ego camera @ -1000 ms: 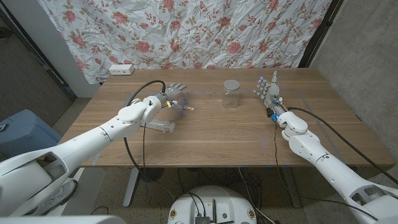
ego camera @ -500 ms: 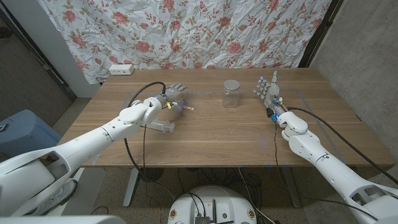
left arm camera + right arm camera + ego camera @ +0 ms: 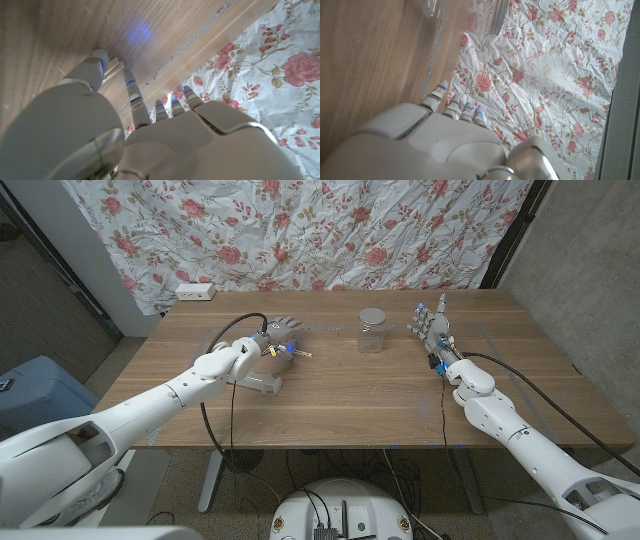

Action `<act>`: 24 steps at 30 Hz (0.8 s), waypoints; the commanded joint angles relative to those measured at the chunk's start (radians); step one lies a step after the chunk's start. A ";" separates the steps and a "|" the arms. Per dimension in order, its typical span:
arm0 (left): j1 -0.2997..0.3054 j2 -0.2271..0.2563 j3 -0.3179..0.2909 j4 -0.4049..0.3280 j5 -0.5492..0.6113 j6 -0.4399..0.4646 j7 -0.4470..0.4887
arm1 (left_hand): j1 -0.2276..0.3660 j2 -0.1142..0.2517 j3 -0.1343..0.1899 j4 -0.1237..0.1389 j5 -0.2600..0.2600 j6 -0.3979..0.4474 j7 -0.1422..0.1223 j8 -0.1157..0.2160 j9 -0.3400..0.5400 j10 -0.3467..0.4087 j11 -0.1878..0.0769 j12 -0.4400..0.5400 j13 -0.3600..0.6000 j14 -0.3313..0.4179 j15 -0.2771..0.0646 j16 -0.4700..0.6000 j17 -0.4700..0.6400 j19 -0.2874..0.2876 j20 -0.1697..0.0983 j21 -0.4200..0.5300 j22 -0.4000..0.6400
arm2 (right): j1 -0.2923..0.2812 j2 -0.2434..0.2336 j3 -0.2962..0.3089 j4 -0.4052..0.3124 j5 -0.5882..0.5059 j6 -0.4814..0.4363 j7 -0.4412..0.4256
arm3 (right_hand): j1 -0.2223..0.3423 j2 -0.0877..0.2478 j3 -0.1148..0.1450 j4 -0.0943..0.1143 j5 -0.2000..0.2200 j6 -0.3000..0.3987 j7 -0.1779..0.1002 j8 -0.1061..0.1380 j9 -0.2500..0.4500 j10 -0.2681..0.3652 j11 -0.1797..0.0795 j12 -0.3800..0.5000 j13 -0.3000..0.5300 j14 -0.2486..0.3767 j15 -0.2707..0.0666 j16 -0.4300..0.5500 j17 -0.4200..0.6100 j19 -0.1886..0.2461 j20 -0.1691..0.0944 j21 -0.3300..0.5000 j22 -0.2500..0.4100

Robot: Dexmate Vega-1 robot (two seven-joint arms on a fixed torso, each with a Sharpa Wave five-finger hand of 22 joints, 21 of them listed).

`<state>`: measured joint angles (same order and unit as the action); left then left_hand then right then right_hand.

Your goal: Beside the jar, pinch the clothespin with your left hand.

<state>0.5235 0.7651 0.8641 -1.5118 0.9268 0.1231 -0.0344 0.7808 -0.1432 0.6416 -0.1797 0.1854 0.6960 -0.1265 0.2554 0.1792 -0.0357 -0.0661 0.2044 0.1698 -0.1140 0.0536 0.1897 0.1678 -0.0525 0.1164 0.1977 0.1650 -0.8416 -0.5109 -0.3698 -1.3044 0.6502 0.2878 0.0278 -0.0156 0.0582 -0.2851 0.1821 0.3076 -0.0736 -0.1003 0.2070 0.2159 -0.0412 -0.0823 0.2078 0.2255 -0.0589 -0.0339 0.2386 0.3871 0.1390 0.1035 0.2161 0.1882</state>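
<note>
The clothespin (image 3: 303,354) will open its far ends when the robot squeezes it, because two wooden arms with a gap (image 3: 114,68) between them lie beside the robot's thumb.
The clear jar (image 3: 373,330) with a grey lid stands upright at the table's far middle. The small wooden clothespin (image 3: 298,353) lies on the table to the jar's left. My left hand (image 3: 277,333) hovers just behind and to the left of the clothespin, fingers spread. In the left wrist view the thumb tip sits right beside the clothespin (image 3: 114,67); I cannot tell whether they touch, and nothing is pinched. My right hand (image 3: 431,325) stands upright to the right of the jar, fingers apart and holding nothing.
A white power strip (image 3: 194,291) lies at the table's (image 3: 340,405) far left corner. A clear, bottle-like object (image 3: 256,383) lies under my left forearm. A floral cloth (image 3: 330,230) hangs behind the table. A blue bin (image 3: 30,392) stands on the floor at left.
My left hand has crept slightly right, closer to the clothespin. The jar, the clothespin and my right hand have stayed put.
</note>
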 commanded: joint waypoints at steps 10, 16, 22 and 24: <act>0.005 -0.015 0.011 0.014 0.013 0.029 0.056 | 0.036 0.001 -0.019 0.000 -0.006 0.066 0.003 0.013 0.003 0.055 -0.019 0.007 0.002 0.052 -0.023 0.004 0.000 0.052 -0.009 0.005 0.003 | 0.000 0.000 0.000 -0.001 0.000 0.000 0.000 | -0.001 0.071 -0.005 0.000 0.005 -0.003 -0.008 0.006 0.002 0.001 -0.008 0.007 0.002 -0.010 -0.035 0.006 0.003 0.007 0.001 0.004 0.005; -0.001 -0.022 0.020 0.020 0.013 0.027 0.058 | 0.048 0.001 -0.031 0.001 -0.007 0.111 -0.003 0.021 0.004 0.081 -0.037 0.006 0.001 0.077 -0.041 0.002 0.000 0.073 -0.016 0.004 0.003 | 0.000 0.000 0.000 -0.001 0.000 0.000 0.000 | -0.001 0.071 -0.005 0.000 0.005 -0.002 -0.008 0.006 0.002 0.001 -0.007 0.007 0.002 -0.009 -0.035 0.006 0.003 0.006 0.002 0.004 0.005; -0.003 -0.029 0.027 0.027 0.023 0.032 0.076 | 0.055 0.003 -0.038 0.003 -0.007 0.132 -0.004 0.022 0.004 0.098 -0.045 0.005 0.001 0.093 -0.049 0.002 0.000 0.087 -0.019 0.003 0.003 | 0.000 0.000 0.000 -0.001 0.000 0.000 0.000 | -0.001 0.071 -0.005 0.000 0.005 -0.002 -0.008 0.006 0.002 0.001 -0.008 0.007 0.002 -0.009 -0.034 0.006 0.003 0.006 0.001 0.004 0.005; -0.003 -0.032 0.028 0.032 0.021 0.033 0.082 | 0.058 0.004 -0.042 0.003 -0.008 0.146 -0.003 0.024 0.004 0.108 -0.051 0.006 0.001 0.101 -0.054 0.001 0.000 0.094 -0.024 0.003 0.003 | 0.000 0.000 0.000 -0.001 0.000 0.000 0.000 | -0.001 0.071 -0.005 0.000 0.005 -0.002 -0.007 0.006 0.002 0.001 -0.008 0.007 0.002 -0.010 -0.034 0.006 0.003 0.006 0.001 0.004 0.005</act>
<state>0.5236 0.7459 0.8823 -1.4928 0.9410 0.1483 0.0225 0.8254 -0.1407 0.6071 -0.1757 0.1808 0.8246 -0.1308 0.2722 0.1790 0.0591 -0.1144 0.2043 0.1698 -0.0220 0.0022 0.1897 0.1678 0.0293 0.0909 0.1976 0.1650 -0.8416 -0.5111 -0.3698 -1.3051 0.6501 0.2874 0.0276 -0.0156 0.0582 -0.2851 0.1821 0.3076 -0.0736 -0.1003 0.2070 0.2159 -0.0412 -0.0823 0.2078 0.2255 -0.0590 -0.0339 0.2386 0.3871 0.1390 0.1035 0.2161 0.1882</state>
